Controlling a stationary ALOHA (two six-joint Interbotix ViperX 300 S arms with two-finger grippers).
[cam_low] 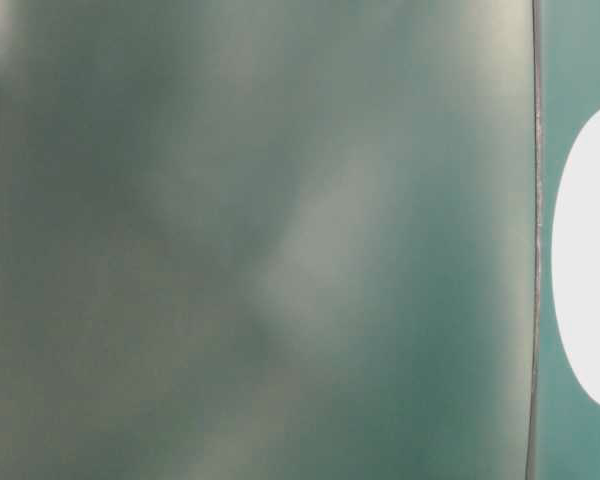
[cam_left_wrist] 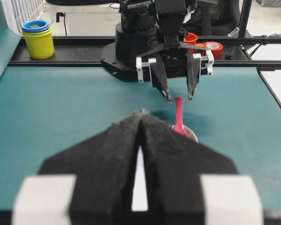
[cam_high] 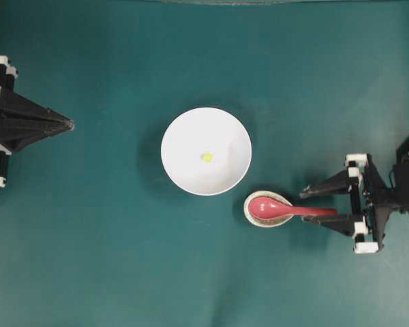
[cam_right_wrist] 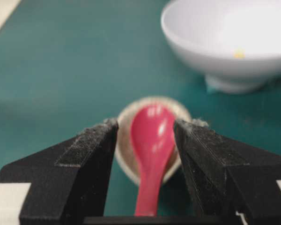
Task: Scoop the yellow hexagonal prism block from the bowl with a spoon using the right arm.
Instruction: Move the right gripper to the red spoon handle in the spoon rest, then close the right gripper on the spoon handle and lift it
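The pinkish-red spoon [cam_high: 286, 209] has its scoop resting inside the small speckled dish's open rim [cam_high: 260, 222], so the spoon will come free when I lift it and the dish will stay behind.
The large white bowl [cam_high: 184, 129] stands mid-table with the tiny yellow hexagonal prism block [cam_high: 206, 157] lying inside it; the right wrist view also shows the bowl [cam_right_wrist: 210, 37] and the block [cam_right_wrist: 239, 54]. The pinkish-red spoon [cam_high: 279, 208] rests with its scoop in a small speckled dish [cam_high: 248, 204], handle pointing right. My right gripper [cam_high: 305, 206] is open, its fingers either side of the spoon [cam_right_wrist: 152, 140] handle with gaps on both sides. The left gripper [cam_high: 68, 125] is shut and empty at the far left.
Beyond the table's far edge in the left wrist view stand a yellow cup with a blue ring [cam_left_wrist: 38, 37], a small orange cup [cam_left_wrist: 191, 37] and a red tape roll [cam_left_wrist: 214, 46]. The table-level view is a blur of teal with a white shape [cam_low: 590, 260].
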